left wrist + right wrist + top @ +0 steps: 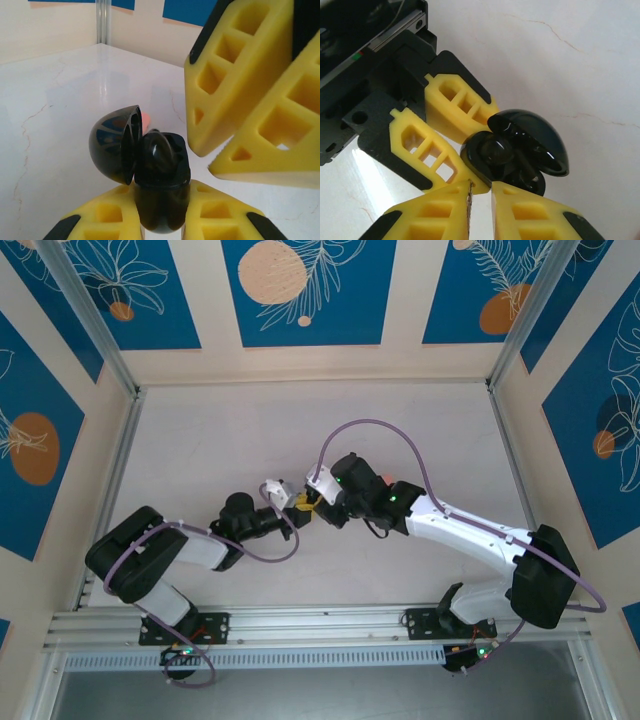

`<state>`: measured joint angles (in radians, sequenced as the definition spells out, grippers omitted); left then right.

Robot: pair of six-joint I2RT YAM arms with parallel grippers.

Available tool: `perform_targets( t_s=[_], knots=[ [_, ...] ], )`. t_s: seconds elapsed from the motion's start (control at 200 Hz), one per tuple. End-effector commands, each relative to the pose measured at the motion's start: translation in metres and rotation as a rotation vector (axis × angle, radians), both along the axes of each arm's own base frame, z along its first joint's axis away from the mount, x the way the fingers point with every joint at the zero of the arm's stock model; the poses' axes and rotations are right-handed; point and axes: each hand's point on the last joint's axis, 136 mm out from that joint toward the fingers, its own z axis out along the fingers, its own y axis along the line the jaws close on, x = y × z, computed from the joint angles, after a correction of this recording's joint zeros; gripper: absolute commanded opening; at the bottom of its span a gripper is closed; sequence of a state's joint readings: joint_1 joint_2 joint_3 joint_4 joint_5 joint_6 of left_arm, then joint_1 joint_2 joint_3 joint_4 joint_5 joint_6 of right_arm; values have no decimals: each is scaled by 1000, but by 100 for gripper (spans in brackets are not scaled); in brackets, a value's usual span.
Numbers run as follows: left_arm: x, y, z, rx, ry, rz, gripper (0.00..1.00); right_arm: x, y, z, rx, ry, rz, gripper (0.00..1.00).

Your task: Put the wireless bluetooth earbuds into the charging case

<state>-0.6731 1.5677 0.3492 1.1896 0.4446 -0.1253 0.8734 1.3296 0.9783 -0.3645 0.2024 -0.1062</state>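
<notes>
The robot's right gripper is meeting the charging case (506, 167) at a slant, so it should move back, open, and turn in line with the case before it closes over the earbud (497, 150).
The black charging case (162, 200) stands upright, with my left gripper (162, 192) shut on its lower body. Its domed lid (112, 142) is swung open to the left. One glossy black earbud (497, 150) sits in a well of the case (520, 160). The other well is dark, and I cannot tell whether a second earbud is in it. My right gripper (481, 187) hovers right at the case's rim, its fingers (225, 90) a narrow gap apart with nothing between them. In the top view the left gripper (297, 509) and the right gripper (313, 502) meet at mid-table.
A tiny pink-orange piece (146, 118) peeks out behind the open lid. The white marbled table (220, 450) spreads all round, with aluminium rails (115, 470) along its sides and patterned blue walls beyond.
</notes>
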Motion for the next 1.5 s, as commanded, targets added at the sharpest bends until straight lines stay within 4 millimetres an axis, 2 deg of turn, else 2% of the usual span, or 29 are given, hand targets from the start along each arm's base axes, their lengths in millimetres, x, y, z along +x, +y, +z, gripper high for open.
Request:
perform_targets(
  t_s=[0.0, 0.1, 0.3, 0.73, 0.865, 1.025, 1.145, 1.215, 1.34, 1.49],
  knots=[
    [-2, -7, 21, -43, -55, -27, 14, -8, -1, -7, -13, 24, 27, 19],
    [-2, -8, 22, -39, -59, -28, 14, -3, -3, -7, -10, 29, 0, 19],
    [-1, -6, 18, -26, -57, -20, 14, 1, -2, 13, 86, 43, -11, 22],
    [0, -4, 9, -14, -67, -3, 14, 3, -18, 52, 358, 266, -42, 30],
    [-1, -4, 8, -8, -67, -8, 14, -1, -17, 55, 355, 289, -26, 32],
    [-5, -7, 9, -5, -76, -38, 14, -5, -21, 51, 291, 192, 68, 36],
    [-10, -7, 8, 7, -107, -67, 14, -14, -22, 55, 280, 82, 222, 38],
    [-13, -7, 7, 16, -129, -79, 14, -20, -23, 55, 277, 11, 327, 44],
    [-17, -6, 7, 30, -168, -92, 14, -33, -27, 53, 282, -117, 529, 40],
    [-19, -6, 5, 60, -192, -105, 14, -29, -29, 50, 250, -243, 631, 39]
  ],
)
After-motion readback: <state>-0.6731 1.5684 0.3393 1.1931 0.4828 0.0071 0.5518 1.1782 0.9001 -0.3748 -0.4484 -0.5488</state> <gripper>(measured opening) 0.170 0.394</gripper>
